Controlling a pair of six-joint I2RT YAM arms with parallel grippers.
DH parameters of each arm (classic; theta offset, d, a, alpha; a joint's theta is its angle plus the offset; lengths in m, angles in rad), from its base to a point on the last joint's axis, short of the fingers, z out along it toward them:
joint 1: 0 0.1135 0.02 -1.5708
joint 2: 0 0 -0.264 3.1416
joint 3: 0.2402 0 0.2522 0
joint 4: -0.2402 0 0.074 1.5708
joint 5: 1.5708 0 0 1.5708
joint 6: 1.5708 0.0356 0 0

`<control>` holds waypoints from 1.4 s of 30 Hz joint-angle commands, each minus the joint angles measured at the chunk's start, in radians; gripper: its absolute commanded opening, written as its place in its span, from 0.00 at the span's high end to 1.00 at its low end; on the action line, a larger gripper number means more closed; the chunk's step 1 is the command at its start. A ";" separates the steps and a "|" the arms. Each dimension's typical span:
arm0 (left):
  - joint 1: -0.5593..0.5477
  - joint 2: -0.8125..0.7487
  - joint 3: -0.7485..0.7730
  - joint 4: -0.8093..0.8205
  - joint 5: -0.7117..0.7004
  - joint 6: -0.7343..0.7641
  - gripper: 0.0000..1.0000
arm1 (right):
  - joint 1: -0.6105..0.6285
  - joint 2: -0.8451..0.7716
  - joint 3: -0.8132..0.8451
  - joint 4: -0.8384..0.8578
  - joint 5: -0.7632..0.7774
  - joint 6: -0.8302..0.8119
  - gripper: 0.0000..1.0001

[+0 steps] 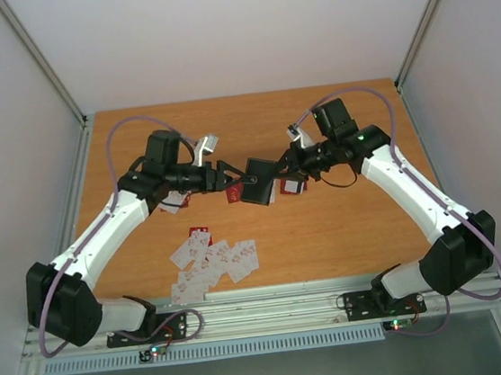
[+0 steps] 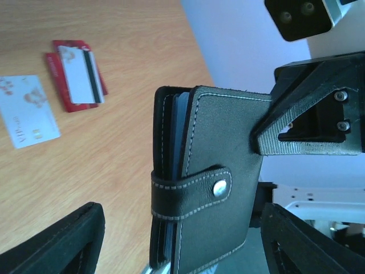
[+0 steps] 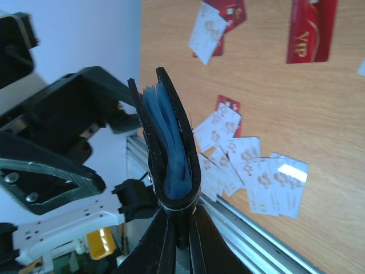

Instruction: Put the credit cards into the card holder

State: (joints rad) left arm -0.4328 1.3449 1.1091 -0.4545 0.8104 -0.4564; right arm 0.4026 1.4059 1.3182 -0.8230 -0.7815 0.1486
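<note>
The card holder (image 3: 167, 134) sits crooked in the robot's right gripper, so the left gripper should hold the card holder's strap side (image 1: 250, 179) while the right gripper grips the card holder's edge again squarely.
The black card holder (image 1: 259, 182) hangs above the table's middle, between both grippers. My right gripper (image 1: 283, 170) is shut on its edge; in the right wrist view (image 3: 178, 242) it stands upright, bluish pockets (image 3: 168, 142) showing. My left gripper (image 1: 231, 179) is open, and in the left wrist view (image 2: 182, 254) its fingers (image 2: 63, 245) flank the card holder (image 2: 211, 171) without touching. The snap strap (image 2: 191, 191) is fastened. Credit cards: a white pile (image 1: 213, 259) at the front, also in the right wrist view (image 3: 251, 165), and a striped card on red ones (image 2: 77, 74).
Loose cards lie under the arms: red ones (image 1: 291, 185) right of the holder, one (image 1: 173, 203) under the left arm, a white one (image 2: 28, 111) and a red one (image 3: 311, 28). A metal rail (image 1: 273, 307) runs along the table's near edge. Walls enclose the sides.
</note>
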 commanded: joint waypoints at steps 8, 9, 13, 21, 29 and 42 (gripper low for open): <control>0.008 0.055 -0.028 0.440 0.221 -0.279 0.42 | -0.002 -0.055 0.018 0.208 -0.200 0.103 0.99; 0.008 0.064 -0.028 0.494 0.239 -0.310 0.48 | -0.002 -0.055 0.018 0.216 -0.205 0.106 0.99; 0.008 0.090 -0.024 0.569 0.263 -0.381 0.77 | -0.002 -0.055 0.021 0.230 -0.212 0.103 0.99; 0.009 0.089 -0.026 0.650 0.264 -0.472 1.00 | -0.002 -0.036 0.047 0.174 -0.187 0.051 0.62; 0.009 0.072 -0.028 0.772 0.283 -0.586 1.00 | -0.012 -0.004 0.071 0.237 -0.237 0.098 0.18; 0.009 0.081 -0.044 0.924 0.328 -0.726 0.99 | -0.012 0.022 0.015 0.555 -0.319 0.317 0.71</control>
State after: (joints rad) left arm -0.4221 1.4315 1.0779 0.3531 1.1080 -1.1336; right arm 0.3912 1.4139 1.3529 -0.3996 -1.0580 0.3733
